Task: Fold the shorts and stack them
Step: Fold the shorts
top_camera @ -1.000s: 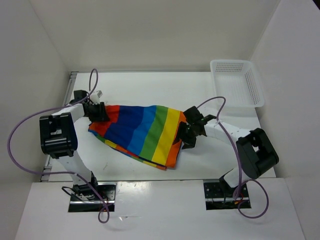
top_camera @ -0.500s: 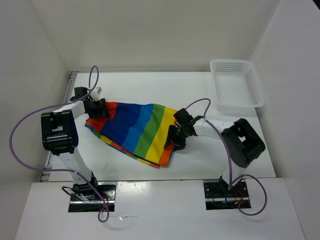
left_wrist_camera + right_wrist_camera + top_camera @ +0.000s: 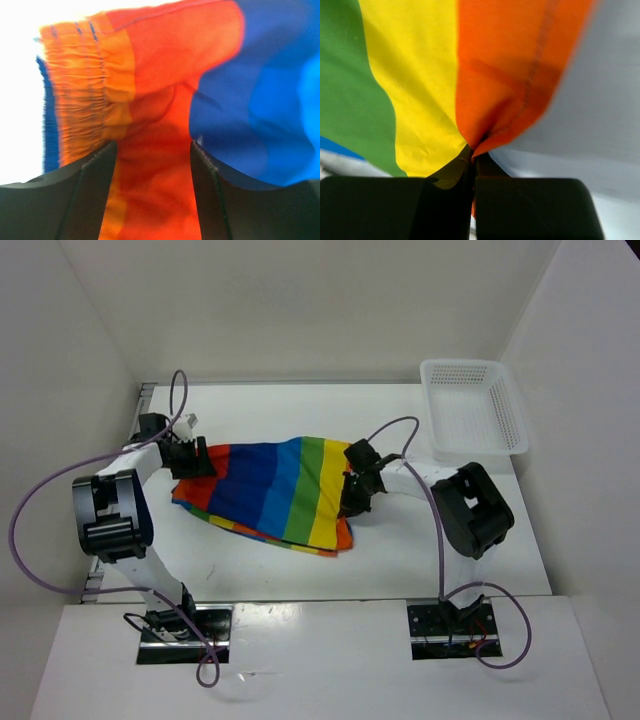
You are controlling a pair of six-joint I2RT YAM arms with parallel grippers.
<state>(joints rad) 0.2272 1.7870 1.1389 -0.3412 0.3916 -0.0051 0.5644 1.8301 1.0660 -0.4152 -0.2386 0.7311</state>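
The open fingers of my left gripper are on both sides of the slack red cloth (image 3: 155,150) next to the waistband, so next my left gripper moves to the orange gathered edge (image 3: 80,107) and pinches there before it lifts.
The rainbow-striped shorts (image 3: 265,490) lie spread across the middle of the white table, with the gathered waistband at the left. My left gripper (image 3: 190,458) is at the waistband end. In the left wrist view it (image 3: 152,145) stands open, and slack red cloth of the shorts (image 3: 220,75) lies between the spread fingers. My right gripper (image 3: 352,495) is at the right edge of the shorts. In the right wrist view it (image 3: 472,152) is shut, pinching the orange hem of the shorts (image 3: 420,75).
A white mesh basket (image 3: 460,363) stands at the back right corner of the table (image 3: 300,410). White walls enclose the table on the left, back and right. Purple cables loop from both arms.
The right gripper moved left along the shorts' right edge and shut on the orange hem. The left gripper's fingers spread wider at the waistband. The cloth shifted slightly left and back.
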